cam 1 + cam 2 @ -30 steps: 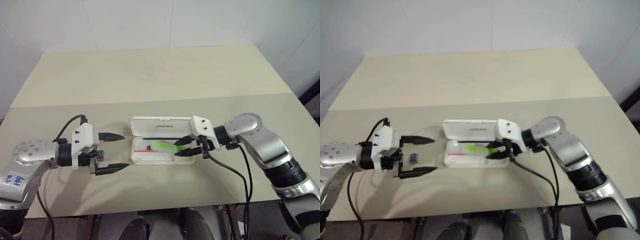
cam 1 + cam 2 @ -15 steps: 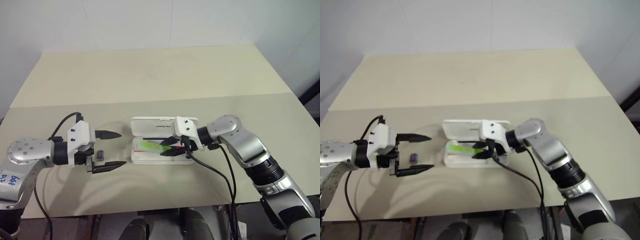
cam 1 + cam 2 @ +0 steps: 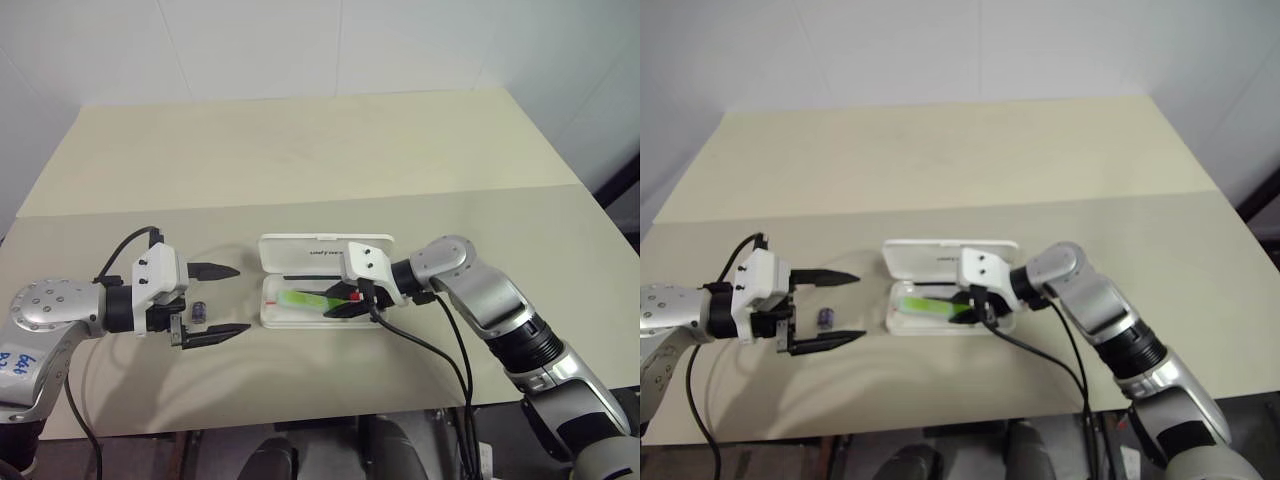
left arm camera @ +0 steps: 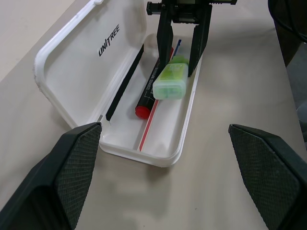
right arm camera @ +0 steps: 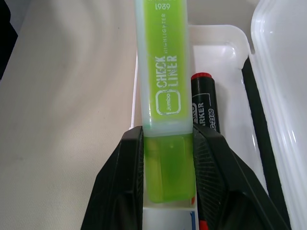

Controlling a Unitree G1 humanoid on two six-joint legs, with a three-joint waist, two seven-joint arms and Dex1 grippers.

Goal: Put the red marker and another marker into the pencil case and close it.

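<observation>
The pencil case's narrow front section (image 4: pixel 164 128) gives fingers little space beside the highlighter, so my right gripper should let it go, close, and push the highlighter's top (image 3: pixel 308 299) down.
The white pencil case (image 3: pixel 325 256) lies open on the table, lid flat behind its tray. Inside the tray lies the red marker (image 4: pixel 147 93), dark-barrelled with a red end. My right gripper (image 3: pixel 333 303) is shut on the lime-green highlighter (image 5: pixel 165 91), holding it by its cap end low over the tray, right beside the red marker. I cannot tell whether the highlighter touches the tray floor. My left gripper (image 3: pixel 240 298) hovers open just left of the case, with nothing between its fingers.
A small dark grey cylinder (image 3: pixel 200 310) lies on the table (image 3: pixel 300 170) between my left gripper's fingers, near their base. A cable hangs from my right wrist towards the table's front edge.
My right gripper has carried the highlighter leftward and a little lower over the case tray. The left gripper has moved slightly leftward, still open.
</observation>
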